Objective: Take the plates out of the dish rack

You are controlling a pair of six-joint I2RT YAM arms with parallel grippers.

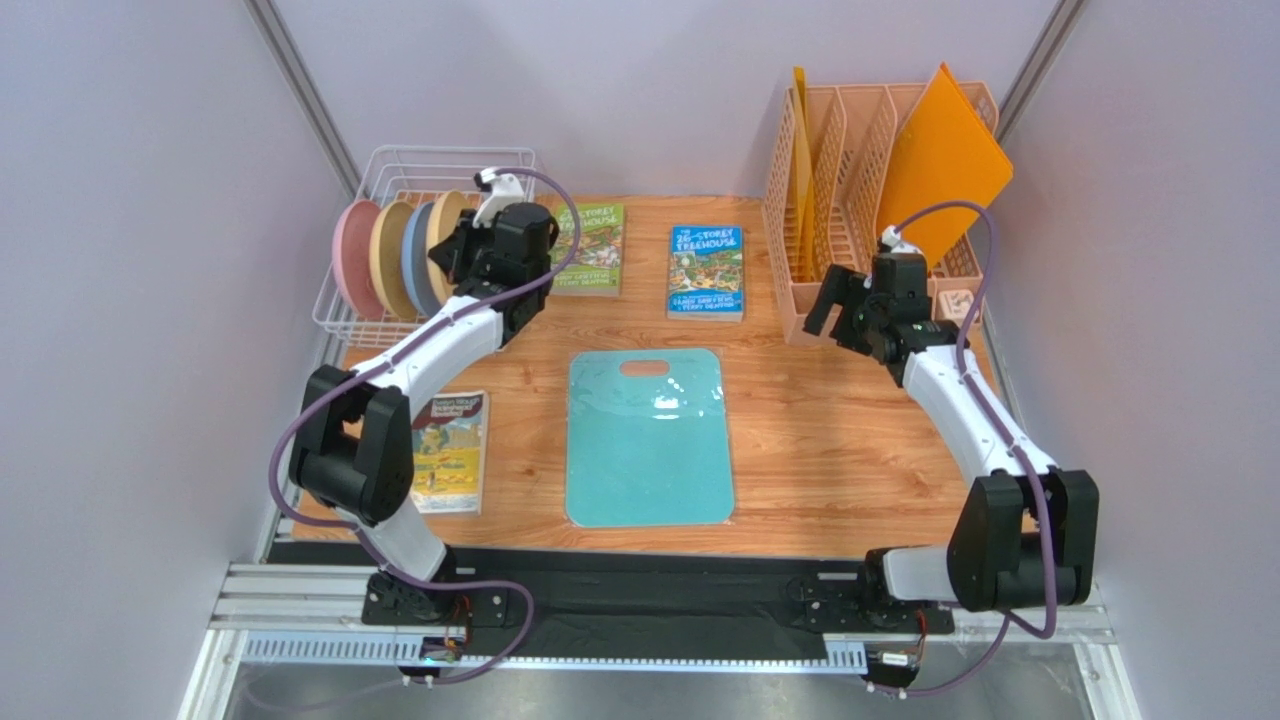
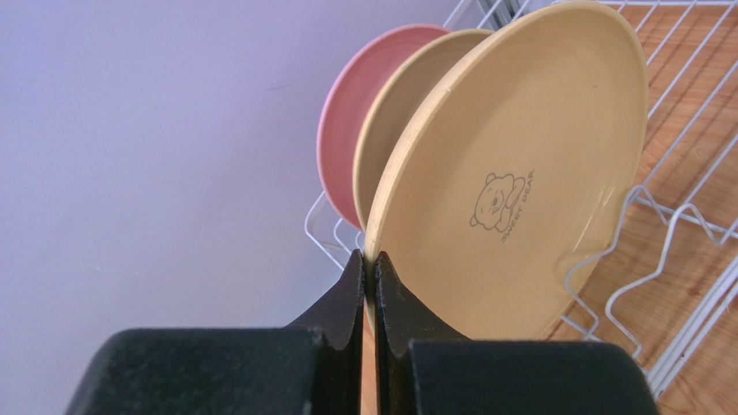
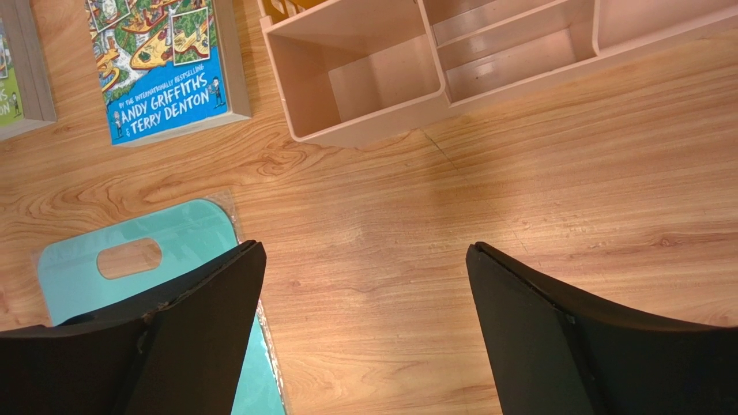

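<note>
One edge of the pale yellow plate (image 2: 375,233) is pinched in my left gripper. My right gripper should keep going over the cutting board and close on the plate's free rim (image 2: 625,28).
The white wire dish rack (image 1: 394,155) stands at the back left with the plates on edge in it: pink (image 1: 355,255), cream-tan (image 1: 392,252), blue (image 1: 419,267) and pale yellow (image 1: 446,219). My left gripper (image 1: 458,258) is at the rack, shut on the rim of the pale yellow plate (image 2: 511,190), which has a small bear print. The jaws pinch its lower edge in the left wrist view (image 2: 370,258). Behind it show the cream-tan plate (image 2: 394,112) and the pink plate (image 2: 355,104); the blue one is hidden there. Rack wires (image 2: 684,226) show at the right. My right gripper (image 1: 831,309) is open and empty above bare table (image 3: 364,255).
A teal cutting board (image 1: 649,435) lies at the table's middle, its corner in the right wrist view (image 3: 130,251). Two books (image 1: 706,270) (image 1: 591,248) lie behind it, another (image 1: 448,450) at the front left. A peach file organizer (image 1: 879,180) with an orange folder stands back right.
</note>
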